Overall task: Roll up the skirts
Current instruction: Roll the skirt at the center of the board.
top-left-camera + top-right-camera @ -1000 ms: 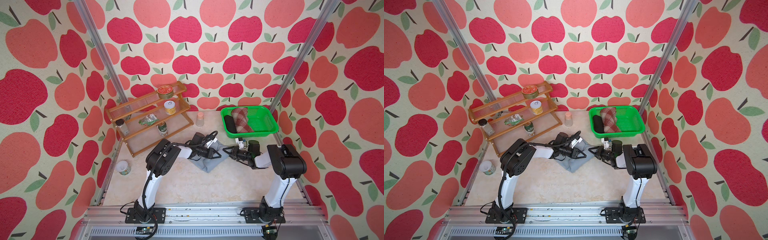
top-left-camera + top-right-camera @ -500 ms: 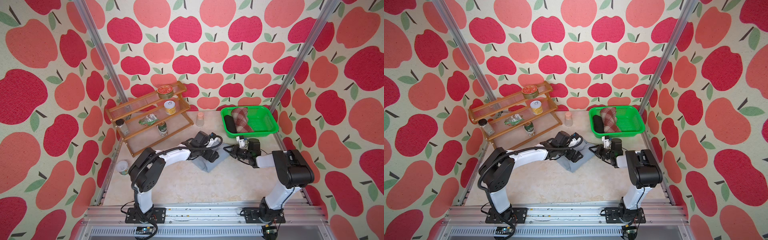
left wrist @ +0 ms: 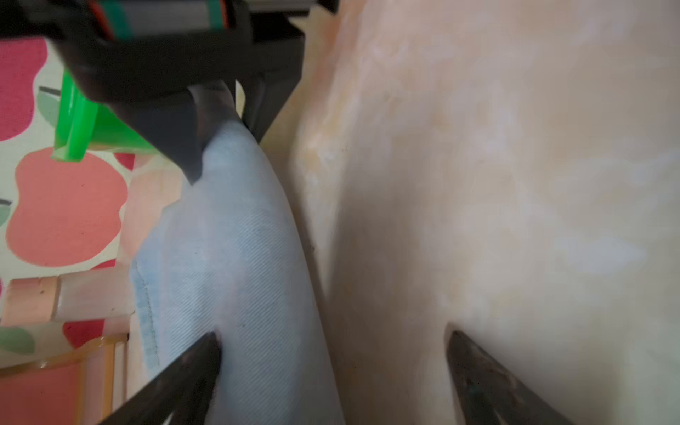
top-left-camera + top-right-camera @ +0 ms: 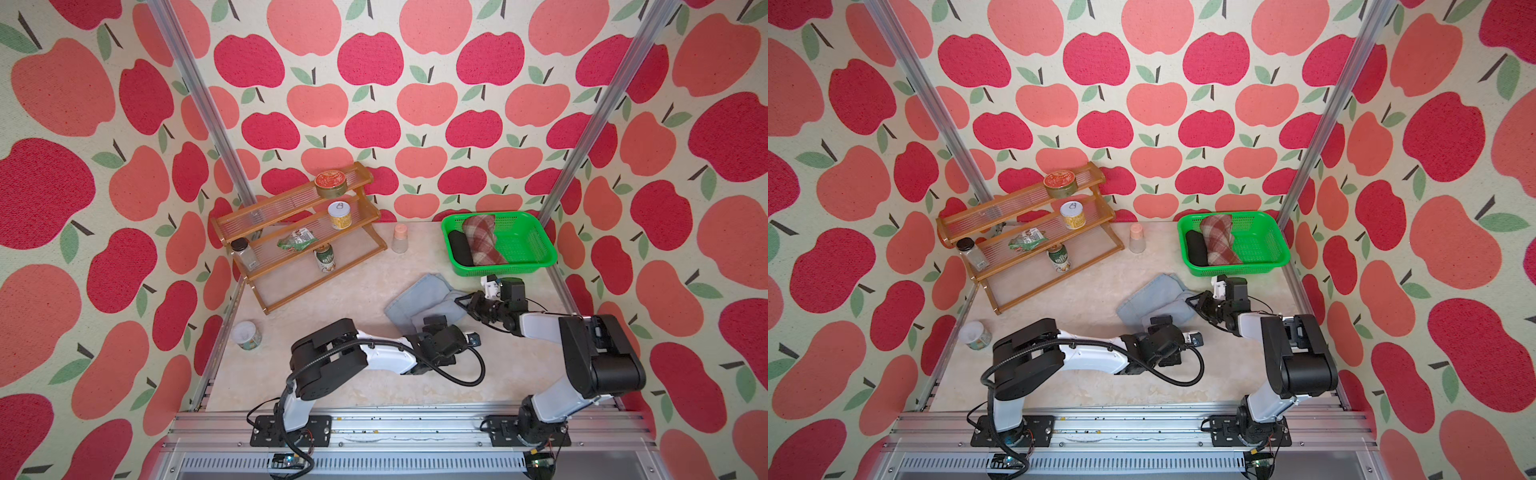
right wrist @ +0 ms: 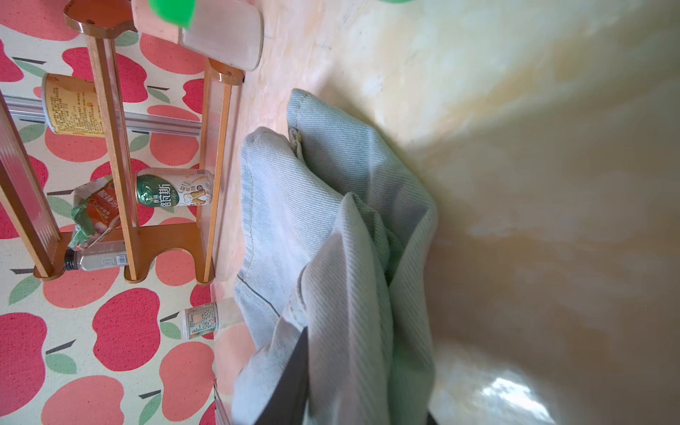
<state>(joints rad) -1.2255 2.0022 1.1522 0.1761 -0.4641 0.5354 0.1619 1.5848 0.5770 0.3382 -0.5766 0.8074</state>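
Observation:
Next, I will close my open left gripper on the denim skirt's near side and roll it outward, as the skirt's far part (image 4: 413, 296) still lies flat on the table.
The light blue denim skirt (image 4: 422, 299) (image 4: 1152, 299) lies partly folded on the table. My right gripper (image 4: 462, 300) (image 5: 360, 386) is shut on the skirt's right end, with denim (image 5: 331, 206) bunched between its fingers. My left gripper (image 4: 432, 322) (image 3: 333, 342) stands open at the skirt's near edge. One of its fingertips (image 3: 206, 353) is against the denim (image 3: 228, 250) and the other is over bare table. The rolled plaid skirt (image 4: 482, 241) (image 4: 1219, 241) and the rolled black skirt (image 4: 459, 249) (image 4: 1196, 247) lie in the green basket (image 4: 528, 232) (image 4: 1262, 245).
A wooden stepped rack (image 4: 291, 224) with cans and a jar stands at the back left. A pink-capped bottle (image 4: 400, 239) stands between the rack and the basket. A small tub (image 4: 247, 334) sits near the left edge.
My left gripper has opened, let go of the denim and drawn back toward the near edge of the skirt. My right gripper stays at the skirt's right end.

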